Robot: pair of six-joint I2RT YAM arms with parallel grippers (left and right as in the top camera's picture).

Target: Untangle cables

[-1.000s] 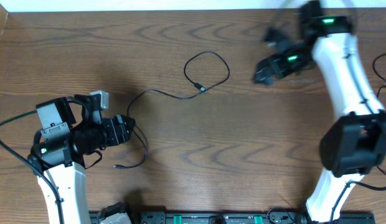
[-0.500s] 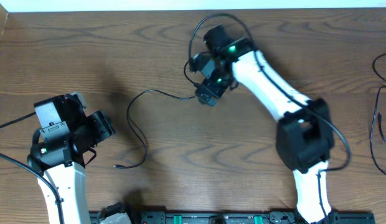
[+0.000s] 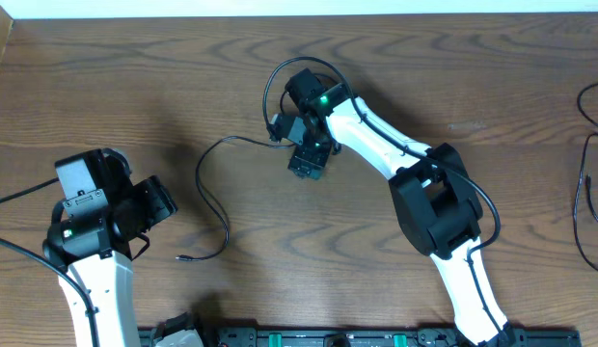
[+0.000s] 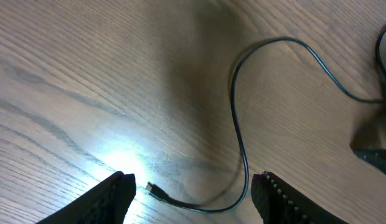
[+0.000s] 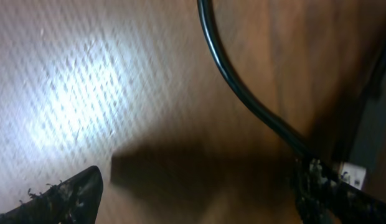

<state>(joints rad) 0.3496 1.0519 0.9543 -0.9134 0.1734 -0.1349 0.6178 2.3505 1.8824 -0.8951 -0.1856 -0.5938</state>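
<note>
The cable (image 5: 283, 130) lies against my right gripper's finger next to the USB plug. My right gripper should therefore move up clear first, then come down with its fingers around the cable (image 3: 276, 146).
A thin black cable (image 3: 210, 198) lies on the wooden table. It runs from a small plug end (image 3: 181, 257) in a curve up and right to my right gripper (image 3: 305, 160). In the left wrist view the plug end (image 4: 153, 188) lies on the table between the partly open jaws of my left gripper (image 4: 193, 193), touching neither finger. My left gripper (image 3: 156, 204) sits left of the cable's bend. In the right wrist view my right gripper (image 5: 199, 186) is open just above the table. The cable (image 5: 243, 87) passes against its right finger (image 5: 324, 193), with a whitish bit (image 5: 352, 171) beside it.
A black loop (image 3: 280, 69) arches beside the right wrist; I cannot tell if it is cable or arm wiring. More black wires (image 3: 590, 183) lie at the table's right edge. A black rail (image 3: 328, 338) runs along the front edge.
My right arm swung from the far right back to the table's middle, down over the cable's loop. My left gripper drew back left, away from the cable's bend.
</note>
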